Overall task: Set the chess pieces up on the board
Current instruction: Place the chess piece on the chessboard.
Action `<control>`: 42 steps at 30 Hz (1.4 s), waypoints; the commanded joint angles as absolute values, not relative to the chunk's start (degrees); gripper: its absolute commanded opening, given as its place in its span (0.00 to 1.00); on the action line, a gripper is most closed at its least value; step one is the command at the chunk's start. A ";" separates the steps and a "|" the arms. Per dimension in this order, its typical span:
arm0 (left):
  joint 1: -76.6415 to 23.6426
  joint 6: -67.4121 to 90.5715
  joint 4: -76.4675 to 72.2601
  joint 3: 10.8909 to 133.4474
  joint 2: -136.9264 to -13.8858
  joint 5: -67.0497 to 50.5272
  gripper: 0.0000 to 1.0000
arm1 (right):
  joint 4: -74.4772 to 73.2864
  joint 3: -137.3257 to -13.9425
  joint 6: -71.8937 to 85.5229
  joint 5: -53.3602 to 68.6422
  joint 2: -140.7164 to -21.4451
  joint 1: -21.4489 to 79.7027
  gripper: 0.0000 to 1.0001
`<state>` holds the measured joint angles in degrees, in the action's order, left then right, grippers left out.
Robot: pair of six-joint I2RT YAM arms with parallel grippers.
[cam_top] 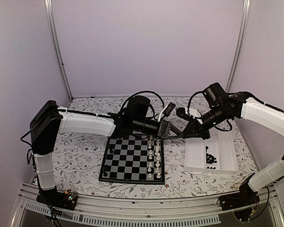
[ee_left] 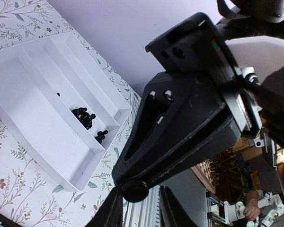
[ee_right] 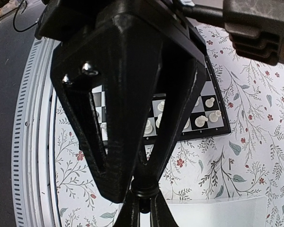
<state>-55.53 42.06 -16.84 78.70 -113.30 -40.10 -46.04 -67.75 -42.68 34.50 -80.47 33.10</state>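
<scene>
I should hold the base of the black chess piece (ee_left: 135, 191) with my left gripper while my right gripper takes the head of the piece again straight, because my right gripper meets the piece at a slant.
My two grippers meet in the air between the board (cam_top: 128, 161) and the white tray (cam_top: 198, 156). The right gripper (ee_right: 145, 213) is shut on a small black chess piece (ee_right: 145, 191). Its round base (ee_left: 135, 190) shows in the left wrist view, between the tips of the left gripper (ee_left: 141, 210). The base lies against one left finger (ee_left: 110, 208), with a gap to the other, so the left gripper is open. More black chess pieces (cam_top: 210, 158) lie in the tray, and a few stand on the board's left side (cam_top: 110, 156).
White pieces (cam_top: 154, 160) fill the board's two right columns. The tray (ee_left: 33, 109) has long compartments, with black pieces (ee_left: 85, 117) clustered in the middle one. A flowered cloth (cam_top: 80, 151) covers the table. A metal rail (cam_top: 132, 208) runs along the near edge.
</scene>
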 commanded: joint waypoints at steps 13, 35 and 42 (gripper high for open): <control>-54.67 45.79 -23.42 78.49 -114.57 -39.21 0.29 | -44.66 -66.72 -43.69 35.45 -78.75 34.16 0.03; -53.43 45.87 -32.88 72.91 -112.43 -37.02 0.07 | -37.46 -67.44 -37.14 46.18 -73.98 22.58 0.41; -53.59 45.55 -39.36 70.91 -111.61 -32.90 0.08 | -24.56 -65.63 -16.79 62.55 -74.36 14.54 0.50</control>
<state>-54.24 45.93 -31.77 72.55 -114.17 -35.64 -33.32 -66.94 -30.87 49.60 -73.32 15.79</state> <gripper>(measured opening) 0.140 0.501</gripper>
